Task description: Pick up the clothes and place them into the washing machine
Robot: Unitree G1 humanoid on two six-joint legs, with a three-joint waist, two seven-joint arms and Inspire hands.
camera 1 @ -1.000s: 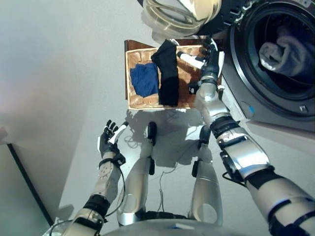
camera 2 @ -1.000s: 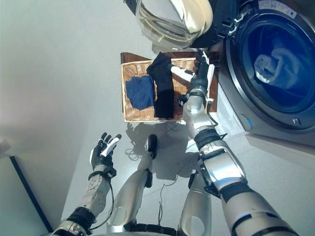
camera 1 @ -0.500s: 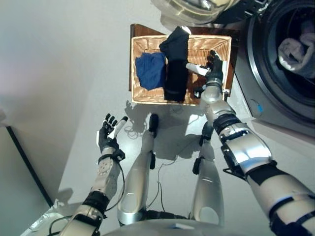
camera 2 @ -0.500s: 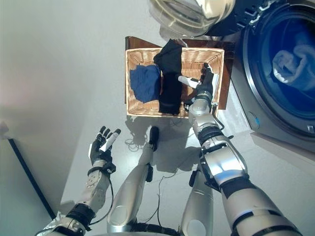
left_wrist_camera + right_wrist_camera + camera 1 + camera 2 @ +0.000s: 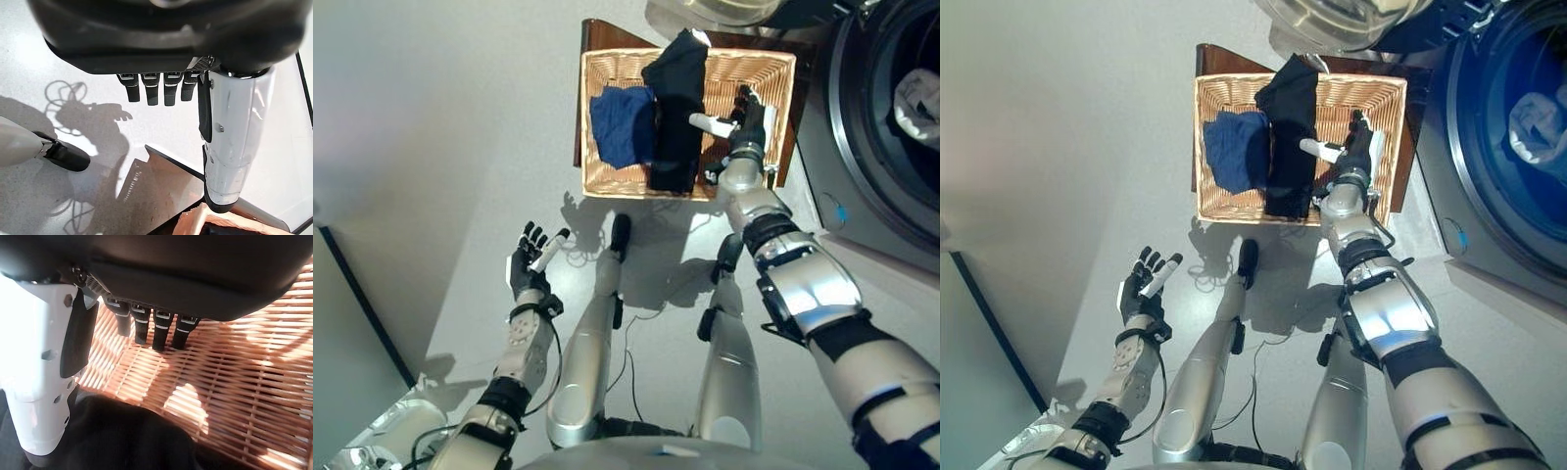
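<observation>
My gripper will lift the black garment (image 5: 677,122), and it should come free and leave the blue garment behind, because their edges (image 5: 654,127) meet side by side.
A wicker basket (image 5: 607,176) stands on a dark wooden support by the washing machine (image 5: 881,137). In it lie a black garment (image 5: 677,117) down the middle and a blue garment (image 5: 622,125) on its left. My right hand (image 5: 744,117) hovers open over the basket's bare right part, its white-covered thumb reaching toward the black garment (image 5: 112,440). In the right wrist view the fingers (image 5: 146,325) are straight above the weave and hold nothing. My left hand (image 5: 530,266) is open over the floor, far from the basket. Pale laundry (image 5: 918,98) lies inside the drum.
The washer's open round door (image 5: 1342,15) hangs above the basket's far edge. The dark wooden support (image 5: 597,44) shows under the basket. A dark strip (image 5: 362,304) runs along the floor at the left.
The camera view has shifted, so the basket sits higher in the picture. My right hand has come down over the basket, beside the black garment. The left hand has barely moved.
</observation>
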